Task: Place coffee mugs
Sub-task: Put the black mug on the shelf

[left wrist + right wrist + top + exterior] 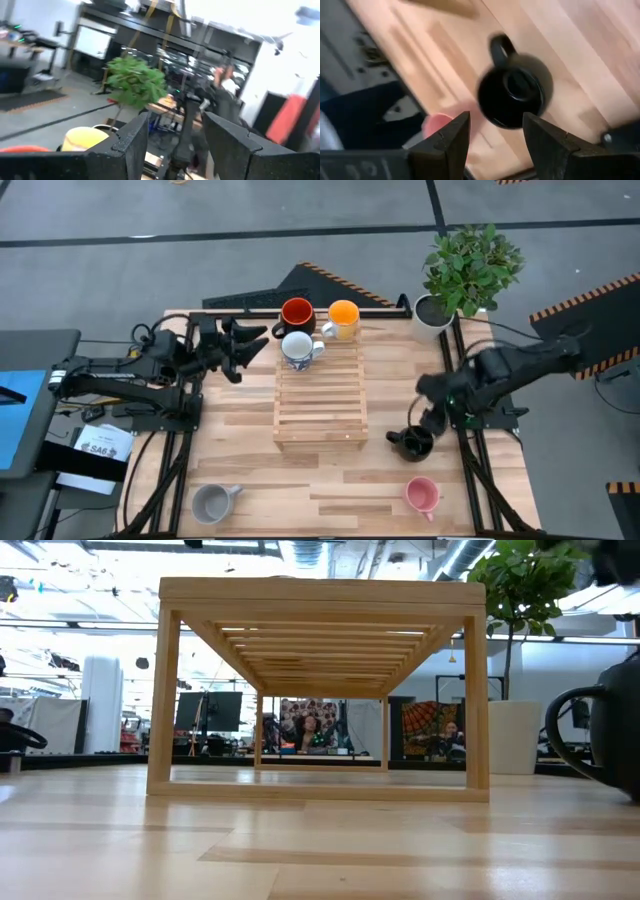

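Observation:
My right gripper is lowering open fingers; the black mug stands opening up, its handle [391, 437] away from my gripper, so I'll continue until they straddle the mug's rim [512, 126].
A red-orange mug [297, 313], a yellow-orange mug [343, 315] and a white mug [298, 348] stand on the far end of the slatted wooden rack [320, 395]. The black mug [413, 442] stands on the table right of the rack, mouth up; it also shows in the right wrist view [515, 90]. The pink mug [421, 495] and grey mug [212, 502] stand near the front edge. My right gripper [495, 135] is open just above and to the far side of the black mug, touching nothing. My left gripper [255, 352] is open and empty, left of the white mug.
A potted plant in a white pot [436, 315] stands at the table's far right corner. The rack fills the table's middle and shows as an open frame in the low view [320, 690]. There is bare tabletop between the rack and the front edge.

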Controlling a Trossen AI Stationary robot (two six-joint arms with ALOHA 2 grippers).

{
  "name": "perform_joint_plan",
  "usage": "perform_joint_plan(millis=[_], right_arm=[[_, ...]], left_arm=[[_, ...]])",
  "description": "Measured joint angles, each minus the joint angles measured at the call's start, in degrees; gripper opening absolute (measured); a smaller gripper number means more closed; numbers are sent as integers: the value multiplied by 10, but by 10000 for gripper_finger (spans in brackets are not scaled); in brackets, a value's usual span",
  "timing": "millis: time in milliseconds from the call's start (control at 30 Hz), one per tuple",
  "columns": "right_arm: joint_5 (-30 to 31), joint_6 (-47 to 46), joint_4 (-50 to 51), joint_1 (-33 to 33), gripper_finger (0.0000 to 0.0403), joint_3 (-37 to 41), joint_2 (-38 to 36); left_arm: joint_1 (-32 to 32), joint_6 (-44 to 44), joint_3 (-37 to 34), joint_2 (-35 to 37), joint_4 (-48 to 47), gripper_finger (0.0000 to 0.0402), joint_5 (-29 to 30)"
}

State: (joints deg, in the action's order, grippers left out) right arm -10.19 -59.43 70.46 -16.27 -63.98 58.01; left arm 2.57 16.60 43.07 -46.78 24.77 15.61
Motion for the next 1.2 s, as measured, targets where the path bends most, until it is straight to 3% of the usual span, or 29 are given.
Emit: perform_joint_plan(millis=[200, 433, 700, 1000, 1100, 1200], right_arm=[[40, -125, -26, -89, 207, 94, 2], [106, -232, -40, -111, 207, 154, 5], [117, -229, -88, -110, 207, 165, 54], [119, -187, -75, -110, 206, 165, 154], [118, -166, -75, -110, 187, 165, 184], [104, -139, -66, -110, 135, 158, 193]], left_arm=[[0, 46, 0, 0, 0, 177, 15], [0, 47, 0, 0, 0, 177, 17], [0, 47, 0, -1, 0, 177, 16], [0, 30, 1, -1, -1, 177, 11], [0, 29, 1, -1, -1, 177, 11], [0, 29, 1, -1, -1, 177, 11]])
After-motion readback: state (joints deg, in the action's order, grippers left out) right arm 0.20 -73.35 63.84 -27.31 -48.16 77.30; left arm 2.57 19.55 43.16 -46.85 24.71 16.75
